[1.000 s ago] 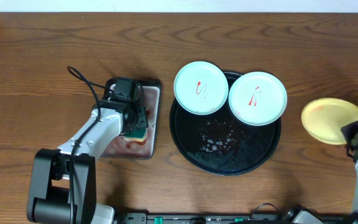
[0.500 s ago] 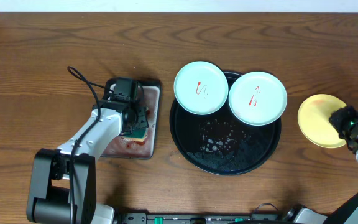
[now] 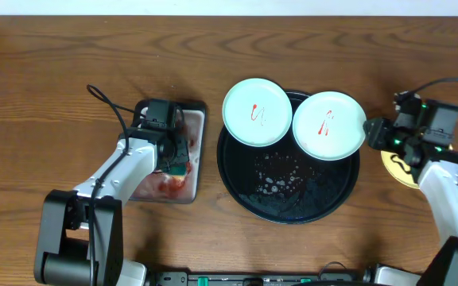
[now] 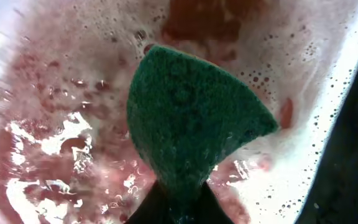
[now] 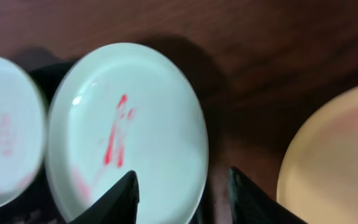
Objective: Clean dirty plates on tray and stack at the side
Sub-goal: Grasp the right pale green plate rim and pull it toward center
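The mint plate (image 3: pixel 330 125) by the robot's right gripper hangs over the black tray's rim, so the robot should pull the plate onto the tray's bottom (image 3: pixel 294 181) and hold it to be scrubbed.
Two pale mint plates with red smears rest on the back rim of the round black tray (image 3: pixel 293 199): a left one (image 3: pixel 257 112) and a right one (image 3: pixel 329 125). The yellow plate (image 3: pixel 396 168) lies on the table right of the tray, mostly hidden under my right arm. My right gripper (image 3: pixel 370 133) is open, its fingers straddling the right plate's (image 5: pixel 123 124) right edge; the yellow plate (image 5: pixel 334 162) lies to its right. My left gripper (image 3: pixel 175 155) is shut on a green sponge (image 4: pixel 191 118) over the sponge tray.
The rectangular sponge tray (image 3: pixel 197 119) left of the black tray holds reddish soapy water. Foam and droplets spot the black tray's floor. A black cable (image 3: pixel 106 103) loops off my left arm. Bare wooden table lies all around.
My right gripper let go of the yellow plate, moved left to the right mint plate's edge and opened. My left gripper closed on the sponge.
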Robot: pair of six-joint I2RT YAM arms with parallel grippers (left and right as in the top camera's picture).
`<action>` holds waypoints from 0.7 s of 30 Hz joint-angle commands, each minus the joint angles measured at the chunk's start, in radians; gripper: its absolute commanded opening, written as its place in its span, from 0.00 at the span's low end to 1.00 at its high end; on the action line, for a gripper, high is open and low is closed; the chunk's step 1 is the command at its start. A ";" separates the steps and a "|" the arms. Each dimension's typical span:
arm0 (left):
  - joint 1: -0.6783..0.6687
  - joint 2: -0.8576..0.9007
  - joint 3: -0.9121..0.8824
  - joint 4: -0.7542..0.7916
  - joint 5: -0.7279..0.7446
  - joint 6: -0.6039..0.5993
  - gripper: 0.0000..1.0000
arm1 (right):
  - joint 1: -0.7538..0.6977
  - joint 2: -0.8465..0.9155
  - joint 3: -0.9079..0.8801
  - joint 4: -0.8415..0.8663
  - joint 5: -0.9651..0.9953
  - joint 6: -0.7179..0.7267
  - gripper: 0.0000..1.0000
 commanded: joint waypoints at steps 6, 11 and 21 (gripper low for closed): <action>0.004 0.011 -0.012 -0.006 -0.009 0.010 0.50 | 0.071 0.172 0.019 0.140 0.140 -0.029 0.47; 0.004 0.011 -0.012 -0.006 -0.009 0.010 0.55 | 0.097 0.240 0.019 0.213 0.135 -0.017 0.41; 0.004 0.011 -0.012 -0.019 -0.010 0.010 0.56 | 0.107 0.224 0.019 0.188 0.136 -0.011 0.01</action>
